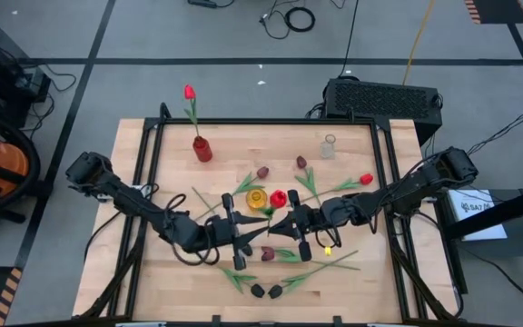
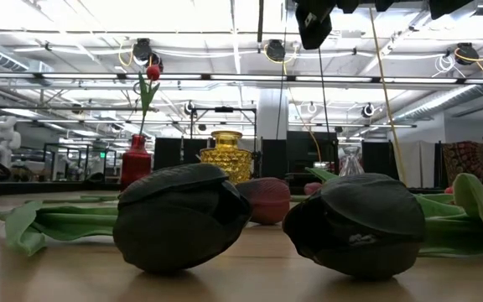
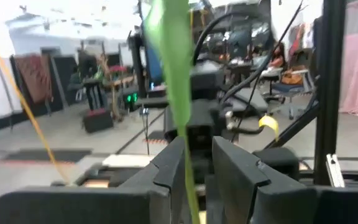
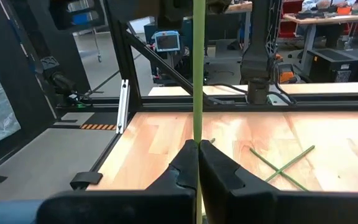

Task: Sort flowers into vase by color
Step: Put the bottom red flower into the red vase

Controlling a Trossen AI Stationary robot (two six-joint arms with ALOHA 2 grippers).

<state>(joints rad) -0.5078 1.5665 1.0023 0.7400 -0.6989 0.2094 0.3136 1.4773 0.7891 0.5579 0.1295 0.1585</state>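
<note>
My right gripper is holding the red tulip a long way from the red vase point(image 1: 202, 149), so my left gripper needs to grab the stem point(image 3: 185, 140) below the leaf and bring it to the vase.
Over the table's middle, my right gripper point(image 1: 291, 221) point(image 4: 197, 155) is shut on the thin green stem point(image 4: 198, 93) of a red tulip whose head point(image 1: 278, 198) shows from above beside the yellow vase point(image 1: 257, 198). My left gripper point(image 1: 260, 227) point(image 3: 197, 168) faces it from the left, open, with the same flower's stem and leaf point(image 3: 176, 74) standing between its fingers, close to one of them. More flowers lie flat on the wood: maroon heads point(image 1: 262, 172) point(image 1: 301, 163), a red one point(image 1: 366, 180) and black ones point(image 1: 257, 291) near the front. My right gripper pinches the stem point(image 4: 197, 134) between its two fingers, which come about level from the table's right and lie across it. The stem stands upright and runs on above the fingers. My left gripper: whether a finger point(image 3: 169, 171) touches the stem, I cannot tell.
A red vase point(image 1: 202, 148) with one red tulip point(image 1: 189, 92) stands far left, a clear vase point(image 1: 328, 147) far right. In the low view two black heads point(image 2: 183, 214) point(image 2: 359, 222) and a maroon one point(image 2: 267, 200) lie near the front edge.
</note>
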